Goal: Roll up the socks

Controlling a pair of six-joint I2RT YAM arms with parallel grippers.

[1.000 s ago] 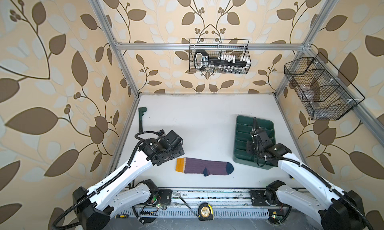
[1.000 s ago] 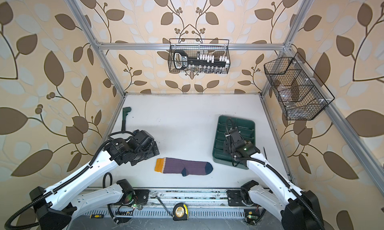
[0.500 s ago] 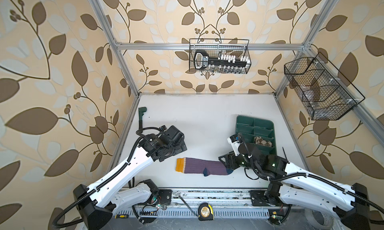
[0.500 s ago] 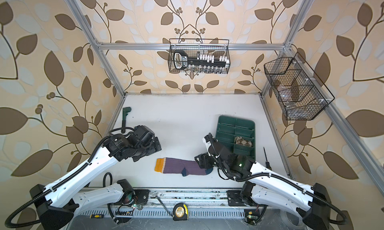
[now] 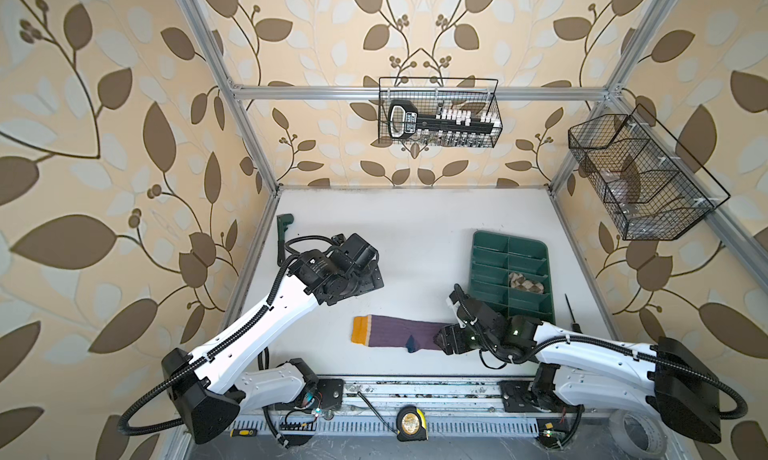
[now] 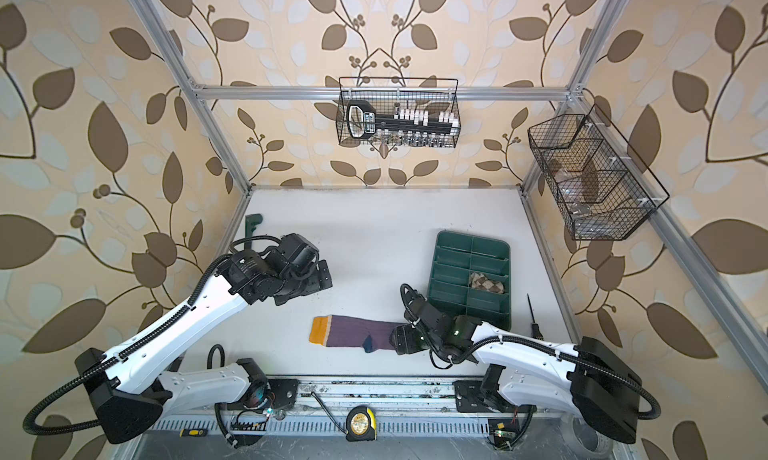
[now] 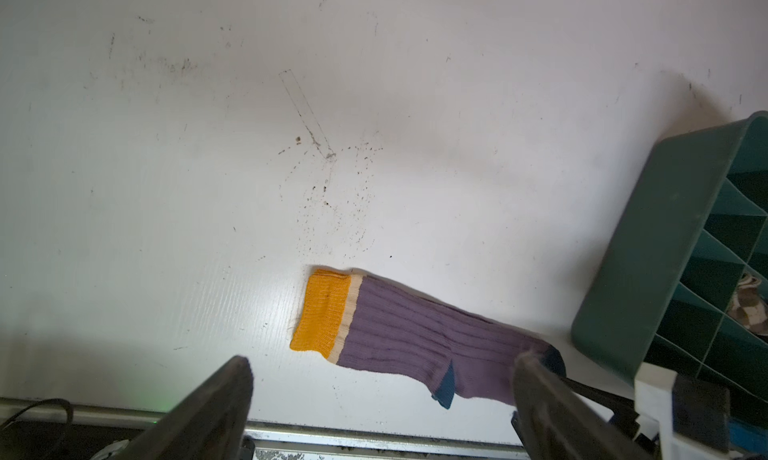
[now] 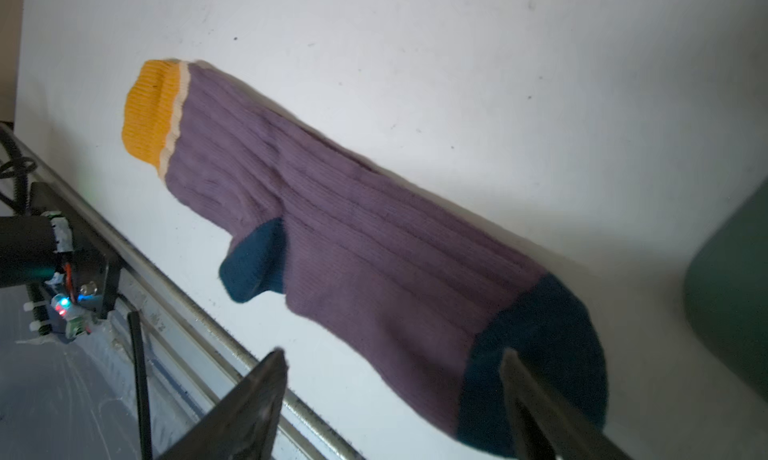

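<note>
Next, my right gripper swings the sock's navy toe to the open middle (image 5: 410, 257) first, because the purple sock (image 5: 394, 330) lies along the metal rail with that toe by the green tray.
A purple ribbed sock (image 5: 395, 332) (image 6: 353, 332) with a mustard cuff and navy heel and toe lies flat near the table's front edge. The beige argyle sock (image 5: 525, 282) (image 6: 486, 285) sits bunched in a compartment of the green tray. My right gripper (image 5: 446, 340) (image 8: 394, 356) is open at the purple sock's (image 8: 353, 237) navy toe, one finger over the toe and one beside it. My left gripper (image 5: 370, 277) (image 7: 383, 359) hangs open above the table behind the cuff end, with the purple sock (image 7: 415, 337) lying below it and untouched.
The green divided tray (image 5: 490, 245) stands at the right, close behind my right gripper. A green tool (image 5: 284, 229) lies at the left edge and a black screwdriver (image 5: 570, 312) right of the tray. Wire baskets (image 5: 438, 112) (image 5: 640, 179) hang on the walls. A metal rail (image 8: 199, 312) runs along the front.
My right arm has swung from the green tray down to the purple sock's toe and its jaws have opened. The beige sock now shows in the tray. My left gripper shifted slightly back.
</note>
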